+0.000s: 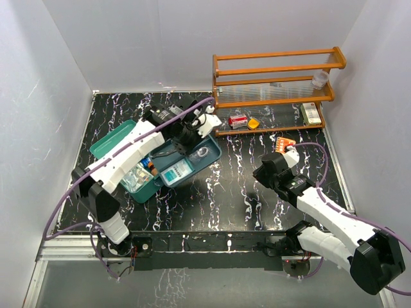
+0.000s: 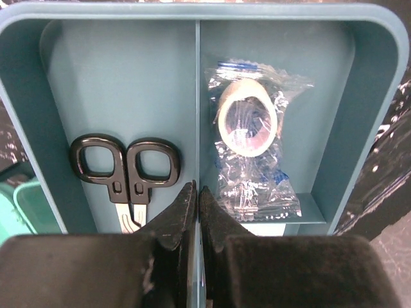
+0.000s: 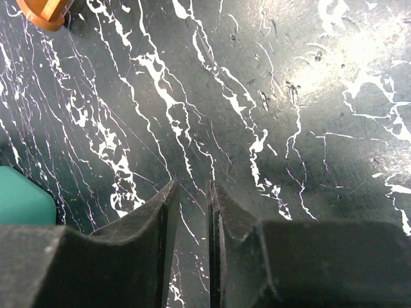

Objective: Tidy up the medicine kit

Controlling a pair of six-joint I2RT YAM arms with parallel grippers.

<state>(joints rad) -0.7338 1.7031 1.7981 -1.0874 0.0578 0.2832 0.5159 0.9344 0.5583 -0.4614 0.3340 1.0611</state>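
My left gripper should go on moving the tray over until it sits in place inside, because the tray hangs level by its middle divider (image 2: 198,109) next to the kit's open base (image 1: 139,179).
The teal-green medicine kit (image 1: 110,142) lies open at the left, with packets in its base, and its corner (image 2: 29,208) shows in the left wrist view. Beside it is a darker divided tray (image 1: 215,153). My left gripper (image 1: 192,138) (image 2: 198,192) is shut on the tray's middle divider (image 2: 197,96). Black-handled scissors (image 2: 125,168) lie left of the divider and a bagged tape roll (image 2: 247,122) lies right of it. My right gripper (image 1: 262,174) (image 3: 191,187) hangs over bare table, its jaws narrowly open with nothing between them.
An orange wooden shelf rack (image 1: 276,83) stands at the back right, holding a red box (image 1: 237,120), a yellow item (image 1: 253,122) and a green-white box (image 1: 311,113). An orange packet (image 1: 286,142) (image 3: 45,13) lies on the black marbled table behind my right gripper.
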